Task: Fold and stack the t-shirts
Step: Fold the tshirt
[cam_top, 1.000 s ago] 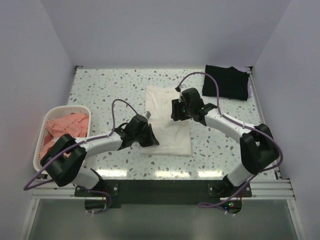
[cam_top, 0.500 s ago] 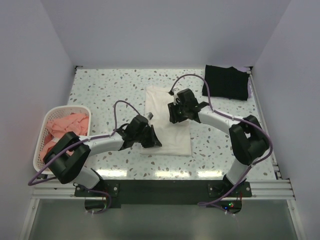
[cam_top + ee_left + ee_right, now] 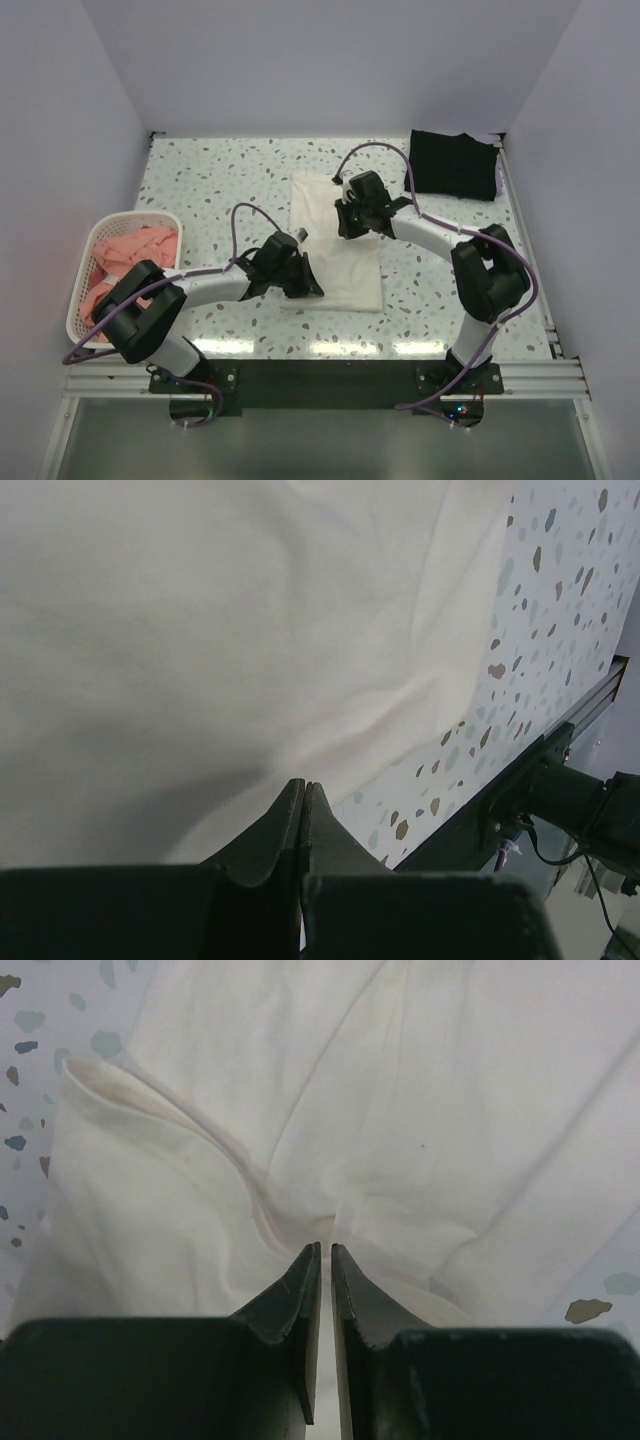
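My right gripper is at the middle of the white t-shirt's ridge [image 3: 280, 1243] and my left gripper is at the t-shirt's near hem. Both grippers should therefore move to the ridge's ends [image 3: 374, 243].
A white t-shirt [image 3: 318, 200] lies folded in a long rectangle at the table's middle. My right gripper [image 3: 345, 230] is down on its middle. In the right wrist view this gripper [image 3: 326, 1248] is all but shut over a ridge of the white t-shirt [image 3: 450, 1090], holding nothing. My left gripper [image 3: 311, 290] sits at the shirt's near left edge. The left wrist view shows that gripper [image 3: 303, 783] shut at the hem of the white t-shirt [image 3: 200, 630], where a crease runs up from the tips. A black t-shirt [image 3: 455, 165] lies folded at the back right. Salmon-pink t-shirts [image 3: 125, 255] fill a basket.
The white lattice basket [image 3: 100, 228] stands at the table's left edge. Purple cables loop above both arms. The metal rail [image 3: 575, 720] of the table's near edge lies close behind my left gripper. Walls close the table in on three sides.
My right gripper has slid left and a little farther back over the white shirt, and its jaws have closed without gripping the cloth. My left gripper has edged slightly right, still shut.
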